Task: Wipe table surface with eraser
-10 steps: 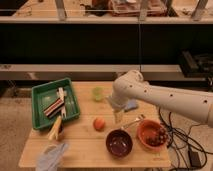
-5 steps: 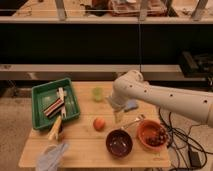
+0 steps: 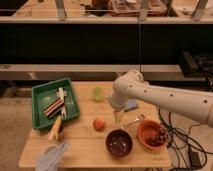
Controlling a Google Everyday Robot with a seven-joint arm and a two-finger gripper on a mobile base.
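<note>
The orange fruit (image 3: 99, 124) is round and sits in the open table middle (image 3: 99, 131), so it should get bumped and roll to the side when I wipe with the eraser.
The eraser (image 3: 54, 107), a small block with dark, reddish and white stripes, lies inside the green tray (image 3: 41, 96) at the table's left end. The light wooden table (image 3: 85, 142) fills the lower middle of the camera view. My white arm reaches in from the right and bends down over the middle of the table. Its gripper (image 3: 119, 119) hangs just right of an orange fruit (image 3: 99, 123), well to the right of the eraser and apart from it. The gripper is open with nothing in it.
A white long-handled brush (image 3: 61, 95) lies in the tray. On the table are a green cup (image 3: 97, 93), a light-blue pad (image 3: 132, 105), a dark bowl (image 3: 119, 143), an orange bowl of grapes (image 3: 151, 134), a yellow object (image 3: 55, 129) and a pale cloth (image 3: 50, 156).
</note>
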